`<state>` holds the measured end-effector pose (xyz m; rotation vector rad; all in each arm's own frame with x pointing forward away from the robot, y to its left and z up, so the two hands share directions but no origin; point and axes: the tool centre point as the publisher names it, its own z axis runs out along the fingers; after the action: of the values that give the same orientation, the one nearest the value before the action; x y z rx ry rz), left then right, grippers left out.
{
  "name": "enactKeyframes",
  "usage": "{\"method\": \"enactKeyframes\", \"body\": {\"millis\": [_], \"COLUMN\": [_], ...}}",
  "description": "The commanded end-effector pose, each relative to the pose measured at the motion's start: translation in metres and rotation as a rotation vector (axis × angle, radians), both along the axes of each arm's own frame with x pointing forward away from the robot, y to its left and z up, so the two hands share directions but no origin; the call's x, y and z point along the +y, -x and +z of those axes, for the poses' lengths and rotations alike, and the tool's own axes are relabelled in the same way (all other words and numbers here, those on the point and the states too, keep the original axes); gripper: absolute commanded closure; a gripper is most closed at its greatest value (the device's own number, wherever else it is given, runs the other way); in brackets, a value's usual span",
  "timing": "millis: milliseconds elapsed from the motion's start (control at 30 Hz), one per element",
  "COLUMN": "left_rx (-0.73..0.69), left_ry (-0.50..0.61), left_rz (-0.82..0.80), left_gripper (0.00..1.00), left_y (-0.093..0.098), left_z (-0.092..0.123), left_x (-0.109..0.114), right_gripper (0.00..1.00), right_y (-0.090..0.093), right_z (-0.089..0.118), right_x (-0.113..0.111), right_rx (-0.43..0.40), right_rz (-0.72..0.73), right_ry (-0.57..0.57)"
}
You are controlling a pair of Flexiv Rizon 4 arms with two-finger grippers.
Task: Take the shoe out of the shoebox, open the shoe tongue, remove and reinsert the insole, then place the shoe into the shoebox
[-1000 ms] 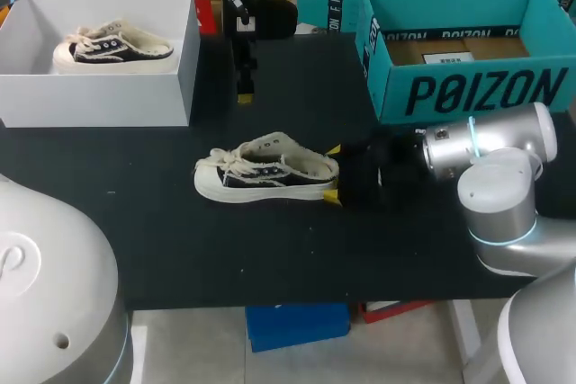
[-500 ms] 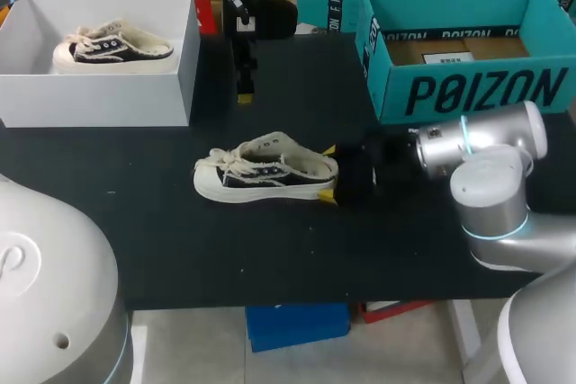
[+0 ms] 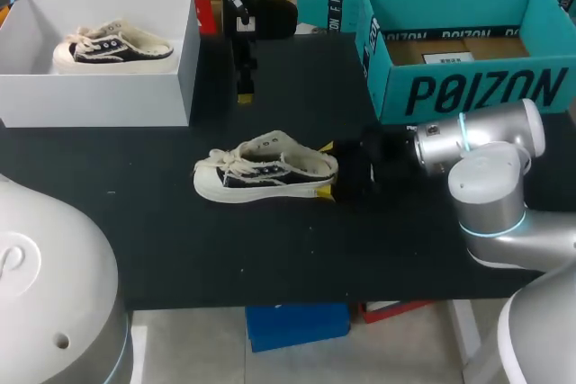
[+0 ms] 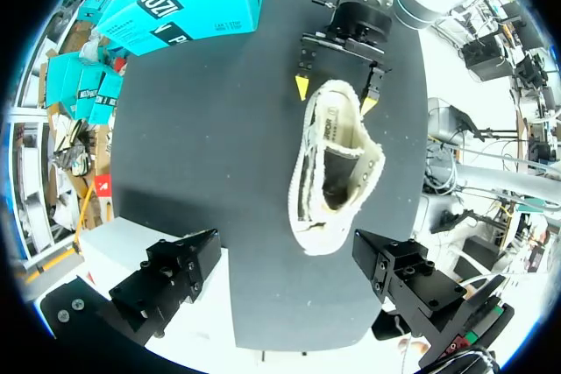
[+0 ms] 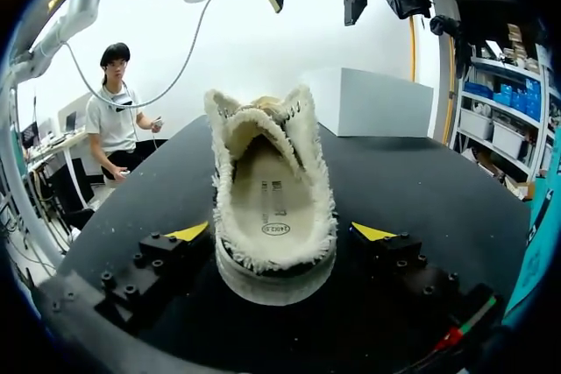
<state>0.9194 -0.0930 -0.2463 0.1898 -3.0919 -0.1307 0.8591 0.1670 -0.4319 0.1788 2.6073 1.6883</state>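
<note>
The shoe tongue (image 5: 261,122) droops loosely over the insole's front (image 5: 262,157), so the tongue will fold forward and stay upright when the robot opens it with the shoe's heel held.
A cream and black sneaker (image 3: 265,169) lies on its sole mid-table, toe to the left. My right gripper (image 3: 328,170) is open at its heel, one yellow tip on each side and neither pressing it. In the right wrist view the sneaker (image 5: 273,190) lies heel-first between the fingers, with its cream insole (image 5: 270,203) showing inside. My left gripper (image 3: 243,89) hangs open above the table behind the sneaker. In the left wrist view it (image 4: 285,250) looks down on the sneaker (image 4: 337,164) and the right gripper (image 4: 336,94). The white shoebox (image 3: 99,101) at the back left holds a second sneaker (image 3: 112,47).
A large teal cardboard box (image 3: 472,87) stands at the back right, close behind my right arm. Black table surface (image 3: 270,249) lies bare in front of the sneaker up to the front edge.
My right gripper has edged left, its yellow tips still flanking the sneaker's heel. The sneaker and the left arm have stayed put.
</note>
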Motion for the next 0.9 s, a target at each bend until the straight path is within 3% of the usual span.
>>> {"method": "enactKeyframes", "body": {"millis": [33, 900], "left_rx": [0.001, 0.001], "left_ry": [-0.001, -0.001], "left_rz": [-0.001, -0.001], "left_gripper": [0.0, 0.0], "left_y": [0.0, 0.0], "left_z": [0.0, 0.0], "left_x": [0.0, 0.0], "right_gripper": [0.0, 0.0], "right_y": [0.005, 0.005], "right_z": [0.004, 0.0], "right_x": [0.0, 0.012], "right_rx": [-0.003, 0.007], "right_rz": [-0.009, 0.012], "right_ry": [0.0, -0.029]}}
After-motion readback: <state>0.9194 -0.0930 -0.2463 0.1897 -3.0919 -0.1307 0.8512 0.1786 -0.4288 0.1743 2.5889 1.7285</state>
